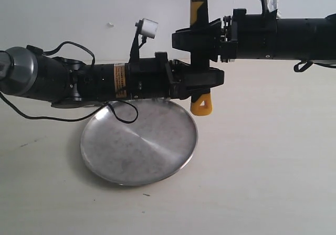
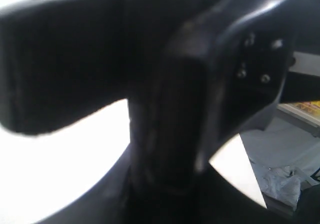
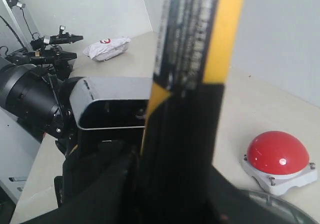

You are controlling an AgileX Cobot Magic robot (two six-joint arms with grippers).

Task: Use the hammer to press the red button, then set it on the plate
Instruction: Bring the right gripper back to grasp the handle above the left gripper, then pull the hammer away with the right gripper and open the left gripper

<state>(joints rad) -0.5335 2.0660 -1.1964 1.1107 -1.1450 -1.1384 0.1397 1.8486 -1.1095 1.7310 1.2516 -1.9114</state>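
My left gripper is holding the hammer handle's loop end (image 1: 201, 105), and its arm is blocking the red button (image 3: 278, 153). It should let go and move away before my right gripper presses.
The hammer (image 1: 197, 9) hangs upright above the table, its yellow looped end (image 1: 202, 106) lowest and its head out of view above. My right gripper (image 1: 192, 40) is shut on the handle high up. My left gripper (image 1: 209, 78) is shut on it lower down, just above the loop. The black and yellow handle (image 3: 192, 59) runs up the middle of the right wrist view. In the left wrist view it is a dark blur (image 2: 167, 134) between the jaws. The silver plate (image 1: 139, 151) lies under the left arm. The red button (image 3: 277, 154) sits beside the plate rim (image 3: 267, 198); the arms hide it in the exterior view.
A black cable (image 1: 123, 115) droops from the left arm over the plate's far edge. A white packet (image 3: 107, 48) lies farther off on the table. The left arm's grey camera housing (image 3: 110, 104) sits close to the hammer handle.
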